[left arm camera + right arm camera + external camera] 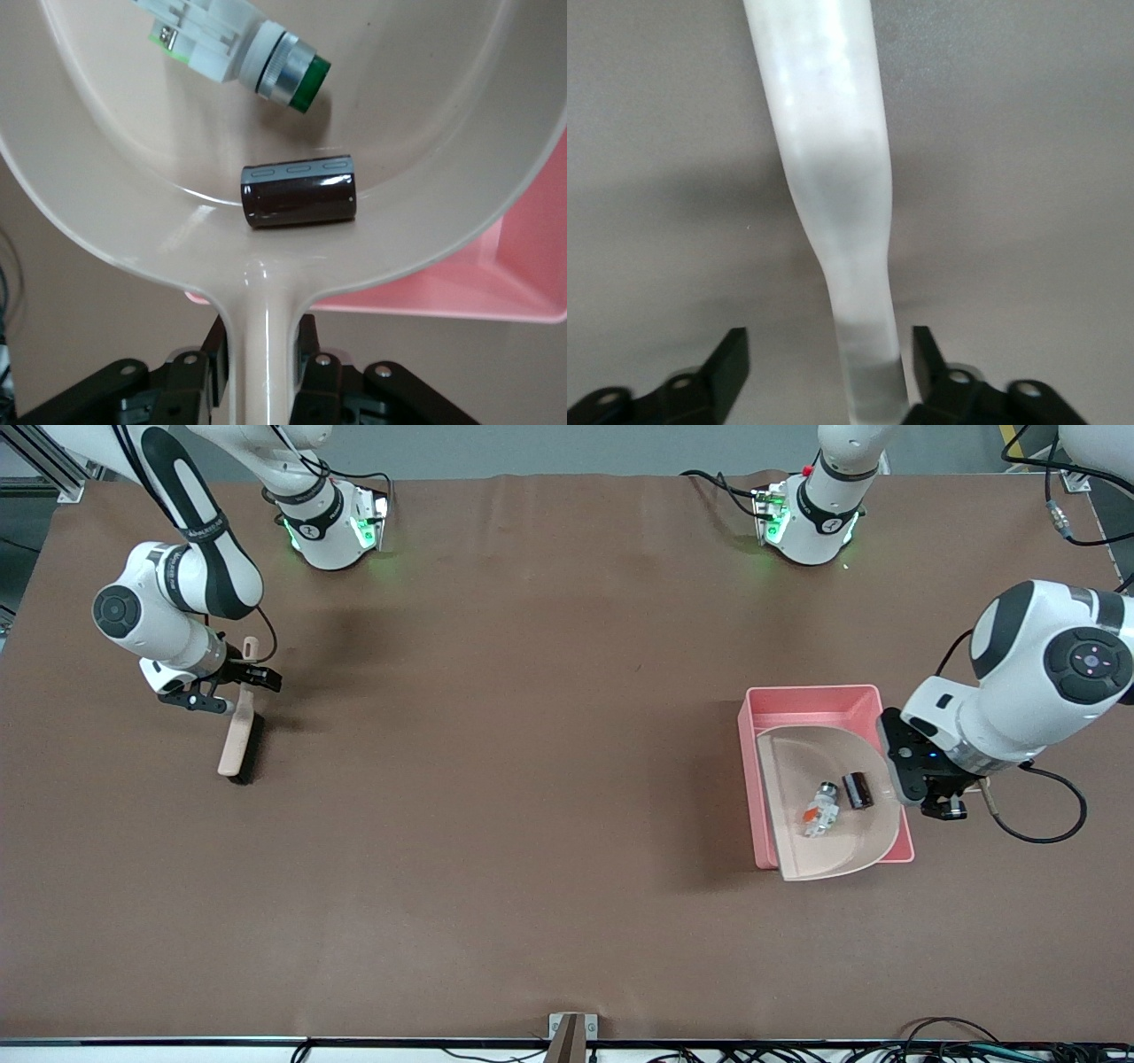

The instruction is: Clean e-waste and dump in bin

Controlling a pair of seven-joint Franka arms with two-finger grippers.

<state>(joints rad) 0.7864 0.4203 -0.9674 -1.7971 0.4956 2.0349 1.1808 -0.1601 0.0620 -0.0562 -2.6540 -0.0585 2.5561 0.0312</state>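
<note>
My left gripper has the dustpan's opening (772, 820) reaching over the pink bin's side, so it should pull the dustpan's opening back over the bin's middle (828, 771) before it tips the e-waste out.
My left gripper (950, 804) is shut on the handle of the beige dustpan (797, 841) and holds it over the pink bin (811, 698). Both e-waste parts lie in the pan: the white-and-grey component (819, 810) and the dark block (857, 790). The left wrist view shows the left gripper (263, 354) clamped on the handle, the component (239, 44), the block (299, 190), the dustpan (443, 133) and a corner of the bin (496, 283) below it. My right gripper (235, 691) is open, its jaws on either side of the brush handle (833, 177) without gripping it.
The brush (241, 740), beige with dark bristles, lies on the brown table cover (532, 779) toward the right arm's end. The dustpan's mouth faces the bin wall that is nearer to the right arm. A small bracket (568, 1036) sits at the table's near edge.
</note>
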